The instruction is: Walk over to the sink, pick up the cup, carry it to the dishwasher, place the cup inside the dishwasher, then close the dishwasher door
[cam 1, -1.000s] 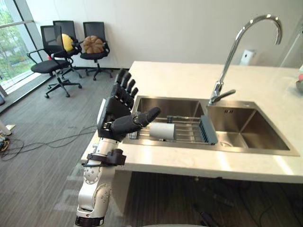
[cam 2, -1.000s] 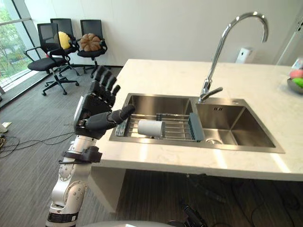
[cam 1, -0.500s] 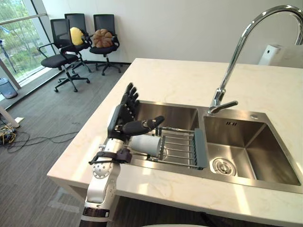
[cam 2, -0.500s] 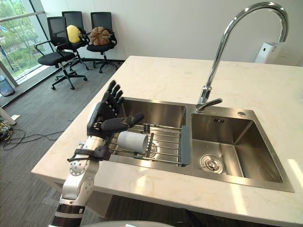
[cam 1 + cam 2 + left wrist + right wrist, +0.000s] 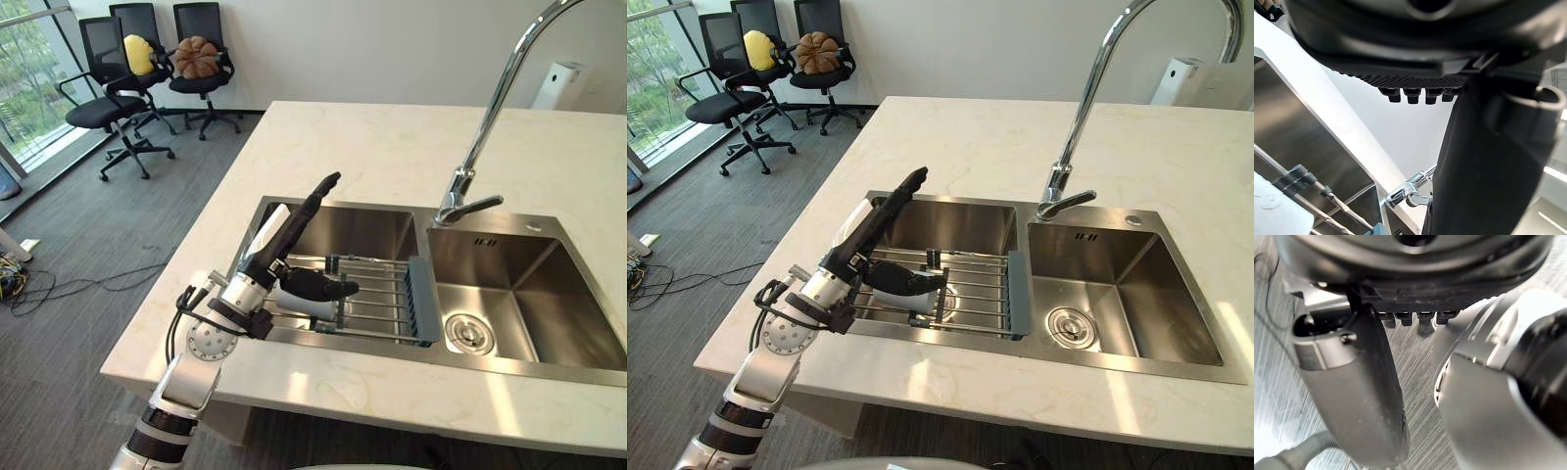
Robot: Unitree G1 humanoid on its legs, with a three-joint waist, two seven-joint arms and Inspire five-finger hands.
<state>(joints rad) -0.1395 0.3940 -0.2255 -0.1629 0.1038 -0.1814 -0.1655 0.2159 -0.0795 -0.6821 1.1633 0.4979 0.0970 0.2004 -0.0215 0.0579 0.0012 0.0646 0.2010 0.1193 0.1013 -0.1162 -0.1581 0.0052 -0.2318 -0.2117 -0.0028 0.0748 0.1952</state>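
I should expect the white cup (image 5: pixel 306 304) to be empty when I pick it up, because it is lying on its side over the wire rack's open bars (image 5: pixel 377 304).
A white cup (image 5: pixel 297 305) lies on its side on a wire rack (image 5: pixel 377 294) across the left basin of the steel sink (image 5: pixel 519 364). My left hand (image 5: pixel 277 238) reaches over that basin, open. Its fingers slant away toward the back of the basin, higher than the cup, and its thumb (image 5: pixel 318 286) lies just over the cup's top. I cannot tell whether the thumb touches the cup. In the left wrist view a corner of the cup (image 5: pixel 1267 211) shows beside the rack bars (image 5: pixel 1310 188). My right hand (image 5: pixel 1354 382) hangs open above grey floor.
A tall curved faucet (image 5: pixel 487 122) rises behind the divide between the basins. The rack ends in a blue-grey block (image 5: pixel 422 299). Pale stone countertop (image 5: pixel 382 147) surrounds the sink, with a white device (image 5: pixel 554 84) at the back. Black office chairs (image 5: pixel 110 93) stand far left.
The camera has shifted a little. My left hand has tipped forward from upright beside the cup to slanting over the basin, with the thumb now above the cup.
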